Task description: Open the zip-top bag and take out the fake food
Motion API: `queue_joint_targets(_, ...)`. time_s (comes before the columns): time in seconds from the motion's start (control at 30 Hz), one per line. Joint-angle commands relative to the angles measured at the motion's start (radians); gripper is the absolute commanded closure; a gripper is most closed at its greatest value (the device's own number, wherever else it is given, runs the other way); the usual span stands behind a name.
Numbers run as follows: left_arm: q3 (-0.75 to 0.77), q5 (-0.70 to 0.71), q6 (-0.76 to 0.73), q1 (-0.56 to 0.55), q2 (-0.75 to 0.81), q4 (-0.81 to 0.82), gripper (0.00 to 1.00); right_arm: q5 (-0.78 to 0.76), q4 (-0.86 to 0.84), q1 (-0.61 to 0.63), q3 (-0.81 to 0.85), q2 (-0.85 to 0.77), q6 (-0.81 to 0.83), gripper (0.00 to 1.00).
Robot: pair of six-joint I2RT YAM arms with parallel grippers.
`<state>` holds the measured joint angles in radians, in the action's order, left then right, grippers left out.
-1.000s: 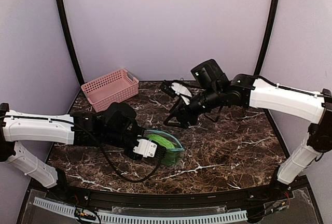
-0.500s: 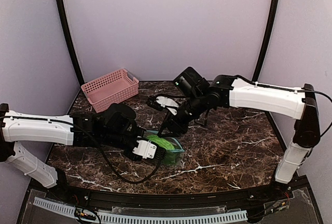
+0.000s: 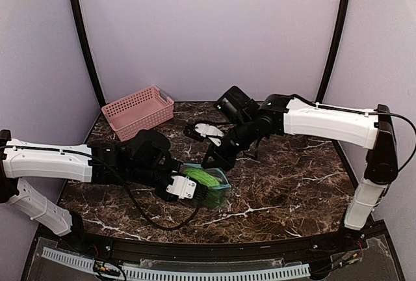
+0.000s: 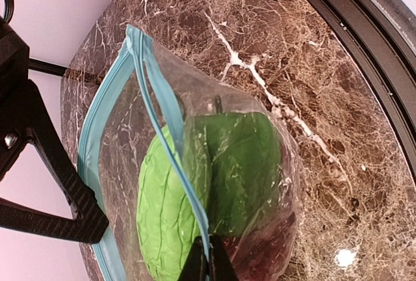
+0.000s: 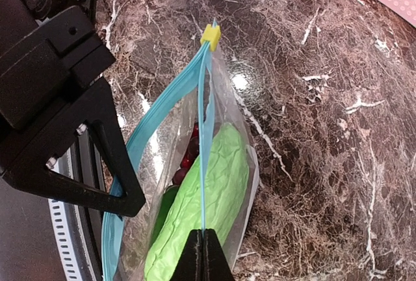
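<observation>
The bag's teal strips [image 4: 186,180] are held by both grippers. So next my left gripper opens and reaches in to get the bright green piece [image 3: 203,176] while my right gripper keeps holding its strip.
The zip-top bag [image 3: 220,188] lies on the marble table, its mouth parted, clear with teal zip strips [image 4: 104,138] and a yellow slider [image 5: 210,35]. Inside is the fake food: a bright green piece [image 4: 166,209], a darker green piece [image 4: 244,164] and red-purple grapes [image 5: 188,154]. My left gripper [image 4: 208,263] is shut on one teal strip of the bag. My right gripper [image 5: 203,250] is shut on the other strip. In the top view the left gripper [image 3: 204,193] and right gripper [image 3: 209,162] meet at the bag from opposite sides.
A pink slotted basket [image 3: 138,110] stands at the back left corner of the table [image 3: 292,177]. The black front rail [image 4: 364,47] runs close beside the bag. The right arm [image 3: 325,121] reaches across the middle.
The right arm swung left and down to the bag, and its jaws went from open to shut on the zip strip. The left arm and bag stayed put.
</observation>
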<state>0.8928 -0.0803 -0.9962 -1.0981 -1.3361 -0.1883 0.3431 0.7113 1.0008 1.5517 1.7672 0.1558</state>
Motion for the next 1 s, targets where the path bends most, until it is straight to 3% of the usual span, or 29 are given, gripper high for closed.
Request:
queue_joint_targets(0.0, -0.023, 0.048, 0.008, -0.006, 0.006, 0.012, 0.99, -0.035, -0.013, -0.009, 0.010, -0.009, -0.017, 1.00)
queue_joint_targets(0.47, -0.072, 0.200, 0.011, 0.011, -0.063, 0.273, 0.97, -0.143, -0.153, -0.094, -0.103, -0.208, -0.091, 1.00)
queue_joint_targets(0.7, -0.098, 0.231, -0.018, 0.039, -0.117, 0.380, 0.94, -0.114, -0.217, -0.094, -0.161, -0.187, -0.121, 1.00)
queue_joint_targets(0.97, -0.137, 0.188, 0.041, 0.038, -0.098, 0.281, 0.93, -0.034, -0.346, -0.093, -0.232, -0.118, -0.188, 1.00)
